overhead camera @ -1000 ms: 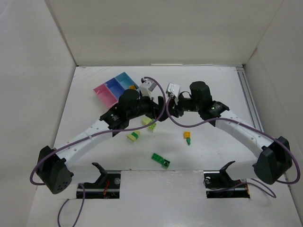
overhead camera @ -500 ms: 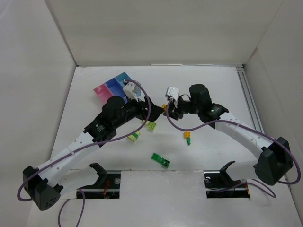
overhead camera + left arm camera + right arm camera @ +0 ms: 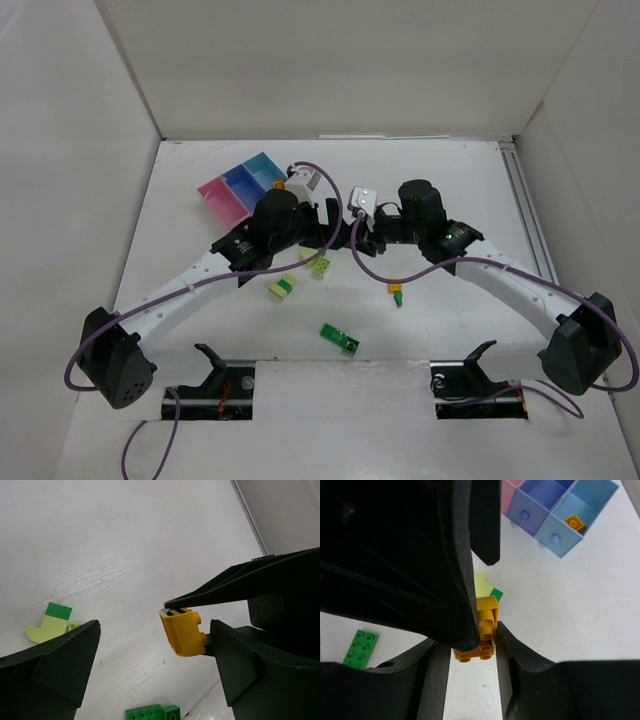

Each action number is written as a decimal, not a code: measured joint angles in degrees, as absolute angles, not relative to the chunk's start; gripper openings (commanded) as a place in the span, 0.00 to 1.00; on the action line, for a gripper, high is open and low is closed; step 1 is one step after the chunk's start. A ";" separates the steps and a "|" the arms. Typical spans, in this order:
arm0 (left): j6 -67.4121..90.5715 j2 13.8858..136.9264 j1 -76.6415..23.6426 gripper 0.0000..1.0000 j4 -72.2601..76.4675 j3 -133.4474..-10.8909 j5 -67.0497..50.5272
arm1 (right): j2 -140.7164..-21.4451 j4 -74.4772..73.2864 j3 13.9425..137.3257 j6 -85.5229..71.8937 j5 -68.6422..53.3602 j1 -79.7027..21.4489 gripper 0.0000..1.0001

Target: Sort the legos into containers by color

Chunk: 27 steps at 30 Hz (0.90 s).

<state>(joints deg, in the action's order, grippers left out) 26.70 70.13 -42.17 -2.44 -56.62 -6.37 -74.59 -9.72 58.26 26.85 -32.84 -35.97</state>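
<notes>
The orange-yellow brick (image 3: 184, 635) is in my right gripper, far from the light blue bin (image 3: 262, 170), so my left gripper should take the brick and bring it to the bin.
My right gripper (image 3: 472, 640) is shut on an orange-yellow brick (image 3: 482, 625) and holds it above the table. In the left wrist view that brick (image 3: 184, 631) hangs between the wide jaws of my open left gripper (image 3: 152, 627), close to its right finger. The two grippers meet mid-table, left gripper (image 3: 335, 220) beside right gripper (image 3: 352, 232). The pink and blue containers (image 3: 240, 185) stand at the back left. Loose legos lie below: a lime one (image 3: 320, 265), a pale yellow-with-green one (image 3: 282, 288), an orange-and-green one (image 3: 397, 293) and a dark green one (image 3: 341, 339).
The light blue bin (image 3: 590, 500) holds an orange piece (image 3: 574, 521). White walls close in the table on the left, back and right. Both arms' purple cables loop over the middle of the table.
The left arm swung away to the left half a second ago and has come back, its jaws now around the brick and slightly narrower. The right gripper has kept its hold on the orange-yellow brick.
</notes>
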 measured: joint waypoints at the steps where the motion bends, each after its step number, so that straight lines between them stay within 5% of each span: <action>1: 26.81 70.13 -42.17 0.86 -2.42 -56.73 -6.44 | -74.59 -9.74 58.26 26.89 -32.82 -36.10 0.23; 6: 26.92 70.67 -42.17 0.84 -1.87 -57.30 -7.75 | -74.59 -9.78 58.33 26.96 -30.50 -37.36 0.23; 12: 27.07 73.19 -41.95 0.69 -1.98 -58.59 -8.56 | -74.59 -9.85 58.41 26.92 -26.22 -39.07 0.24; 20: 27.40 74.56 -41.89 0.35 -1.96 -59.70 -10.94 | -74.59 -9.17 58.48 25.23 -21.10 -39.83 0.26; 25: 27.51 75.09 -41.60 0.25 -1.28 -60.16 -12.56 | -74.59 -8.45 58.48 23.94 -19.35 -39.83 0.26; 27: 27.51 75.37 -41.50 0.14 -0.84 -60.16 -12.91 | -74.59 -8.40 58.48 23.44 -18.37 -39.86 0.26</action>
